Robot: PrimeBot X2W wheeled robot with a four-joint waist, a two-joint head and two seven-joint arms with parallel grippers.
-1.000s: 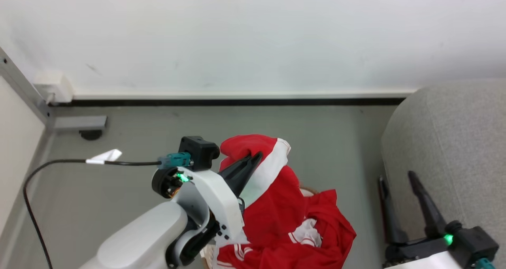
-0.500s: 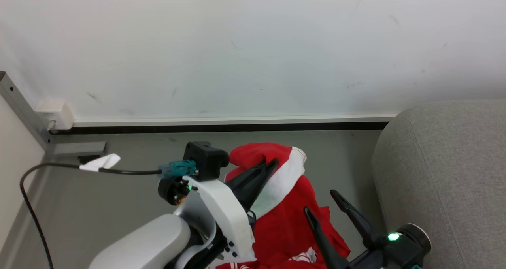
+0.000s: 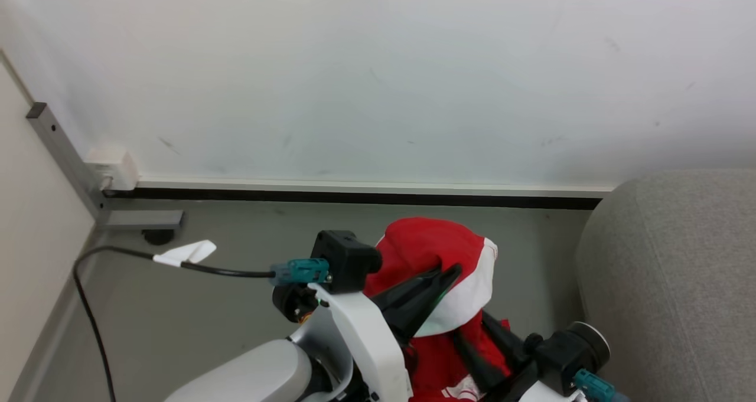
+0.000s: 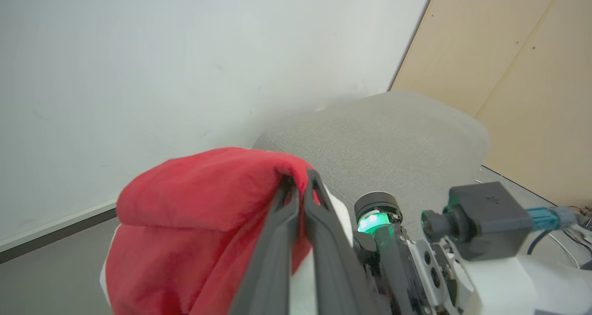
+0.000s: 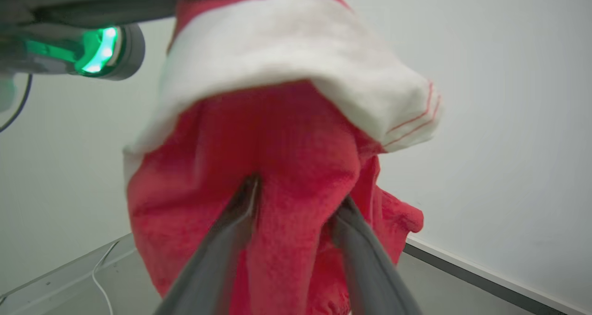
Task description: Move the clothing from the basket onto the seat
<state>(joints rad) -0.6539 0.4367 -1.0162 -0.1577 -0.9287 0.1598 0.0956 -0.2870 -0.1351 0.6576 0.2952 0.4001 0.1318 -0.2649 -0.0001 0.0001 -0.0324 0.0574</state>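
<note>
My gripper will leave the printed red fabric (image 3: 453, 381) behind when it carries the red clothing, because the white panel ends in a curved edge (image 3: 443, 323) above that fabric.
The red clothing (image 3: 428, 251) with its white panel hangs bunched above the grey floor, and my left gripper (image 3: 453, 270) is shut on its top fold. In the left wrist view the two closed fingers pinch the red clothing (image 4: 203, 199) at the left gripper (image 4: 298, 180). My right gripper (image 3: 481, 338) reaches into the hanging fabric from below right. It stands open at the right gripper (image 5: 298, 194), with a fold of the clothing (image 5: 296, 139) between its fingers. The grey seat (image 3: 679, 272) lies to the right, also seen as the seat (image 4: 384, 134). The basket is out of view.
A white wall with a dark skirting strip (image 3: 354, 198) closes the far side. A black cable with a white tag (image 3: 184, 252) trails over the floor at left. A grey metal post (image 3: 65, 154) and a beige panel stand on the far left.
The head camera has tilted up and shifted. My right gripper has swung left from beside the seat into the hanging clothing. The left gripper still holds the clothing up.
</note>
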